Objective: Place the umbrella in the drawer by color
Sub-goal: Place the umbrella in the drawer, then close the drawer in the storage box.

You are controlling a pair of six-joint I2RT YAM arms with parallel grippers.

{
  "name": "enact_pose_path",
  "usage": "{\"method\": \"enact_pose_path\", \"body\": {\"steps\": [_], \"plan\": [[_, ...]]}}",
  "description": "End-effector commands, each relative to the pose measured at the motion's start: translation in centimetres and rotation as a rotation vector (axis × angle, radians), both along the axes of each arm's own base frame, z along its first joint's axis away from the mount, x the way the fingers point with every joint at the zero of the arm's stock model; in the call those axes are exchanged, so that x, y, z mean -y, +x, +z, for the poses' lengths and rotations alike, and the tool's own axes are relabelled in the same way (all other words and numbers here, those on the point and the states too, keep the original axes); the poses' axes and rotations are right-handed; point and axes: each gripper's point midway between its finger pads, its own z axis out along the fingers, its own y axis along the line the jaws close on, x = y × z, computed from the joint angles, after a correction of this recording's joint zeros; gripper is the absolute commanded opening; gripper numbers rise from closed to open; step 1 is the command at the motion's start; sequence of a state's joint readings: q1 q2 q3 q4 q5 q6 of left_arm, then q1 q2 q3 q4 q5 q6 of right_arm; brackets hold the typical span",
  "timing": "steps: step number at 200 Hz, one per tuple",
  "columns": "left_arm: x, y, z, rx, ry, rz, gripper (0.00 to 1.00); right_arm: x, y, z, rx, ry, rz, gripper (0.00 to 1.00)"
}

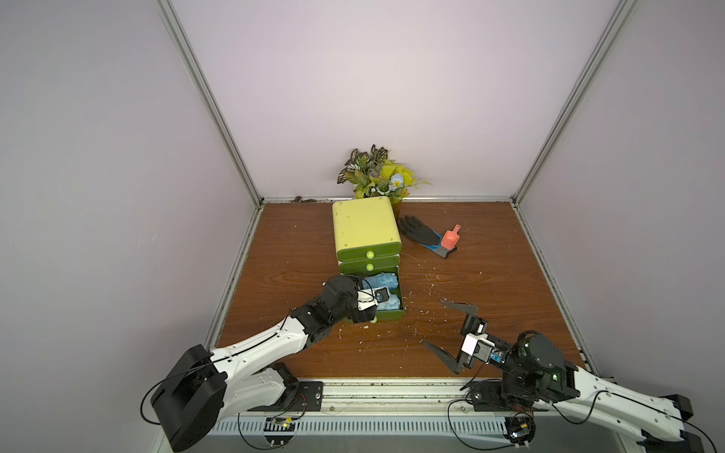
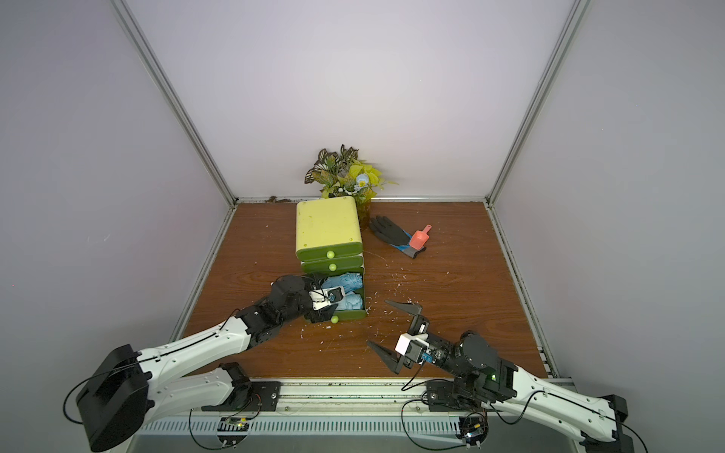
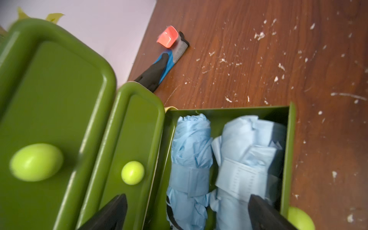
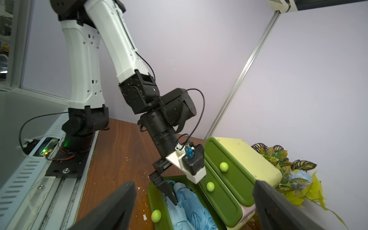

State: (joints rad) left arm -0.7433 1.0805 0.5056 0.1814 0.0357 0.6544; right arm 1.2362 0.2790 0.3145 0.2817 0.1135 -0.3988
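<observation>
The open bottom drawer (image 1: 387, 281) has my left gripper dipping into it, so that gripper should rise clear and hold the cabinet's top (image 1: 352, 223) while my right gripper pushes the drawer closed.
A green cabinet (image 1: 365, 227) (image 2: 327, 223) has its bottom drawer (image 1: 392, 313) (image 3: 290, 139) pulled out. Inside it lie two folded light blue umbrellas side by side, one (image 3: 191, 151) nearer the cabinet and one (image 3: 251, 151) nearer the drawer's front. My left gripper (image 3: 187, 199) (image 1: 378, 299) hangs open just over them, gripping nothing. One of its fingers (image 4: 166, 189) dips into the drawer beside the blue fabric. My right gripper (image 1: 432, 322) (image 2: 377, 322) hovers open and empty over the table's front right, facing the cabinet.
The two upper drawers are shut, each with a lime knob (image 3: 132, 172). A black glove (image 1: 421, 231) with an orange scoop (image 1: 450, 237) on its cuff lies right of the cabinet. A potted plant (image 1: 376, 172) stands behind it. White scraps (image 1: 431, 274) litter the wooden table.
</observation>
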Motion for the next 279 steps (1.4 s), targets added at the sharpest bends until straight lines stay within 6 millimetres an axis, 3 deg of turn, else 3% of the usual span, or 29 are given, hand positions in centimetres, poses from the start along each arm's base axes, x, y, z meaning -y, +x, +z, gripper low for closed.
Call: {"method": "enact_pose_path", "body": {"steps": [1,23,33,46,61,87,107,122,140,173,211,241,279], "plan": [[0.7,0.1,5.5,0.039,-0.239,0.026,0.98,3.5,3.1,5.1,-0.257,0.28,-0.164,0.99],[-0.3,0.7,11.6,0.043,-0.514,0.144,0.98,5.1,5.3,4.6,-0.49,0.345,-0.297,0.99],[-1.5,1.1,14.0,0.002,-0.666,0.239,0.98,4.7,5.5,4.1,-0.545,0.324,-0.306,0.99],[-2.7,1.4,15.7,-0.1,-0.842,0.344,0.98,3.3,5.4,3.2,-0.594,0.266,-0.285,0.99],[-3.2,1.0,15.7,-0.262,-0.989,0.415,0.98,1.7,5.5,1.6,-0.644,0.181,-0.286,0.99],[-4.0,-0.4,11.5,-0.486,-1.04,0.526,0.99,-0.1,6.5,-0.6,-0.673,0.094,-0.34,0.99],[-6.5,-1.0,7.8,-0.521,-1.001,0.682,0.99,-2.1,6.6,-2.5,-0.701,0.034,-0.323,0.99],[-8.0,-1.1,7.3,-0.479,-0.946,0.748,0.99,-3.8,6.8,-4.8,-0.737,-0.027,-0.319,0.99],[-9.1,-0.8,9.2,-0.396,-0.916,0.765,0.99,-5.3,7.3,-7.4,-0.783,-0.075,-0.341,0.99],[-10.1,1.1,13.7,-0.252,-0.907,0.799,0.99,-7.4,7.6,-10.1,-0.842,-0.091,-0.333,0.99],[-8.1,5.3,16.5,-0.251,-0.856,0.749,0.99,-9.5,7.4,-13.9,-0.914,-0.156,-0.315,0.97],[-9.1,9.7,17.7,-0.294,-0.87,0.805,0.99,-10.9,7.3,-15.9,-0.959,-0.207,-0.318,0.98],[-12.2,14.4,17.3,-0.455,-1.056,0.825,0.99,-12.1,8.5,-16.2,-0.984,-0.218,-0.387,0.99]]}}
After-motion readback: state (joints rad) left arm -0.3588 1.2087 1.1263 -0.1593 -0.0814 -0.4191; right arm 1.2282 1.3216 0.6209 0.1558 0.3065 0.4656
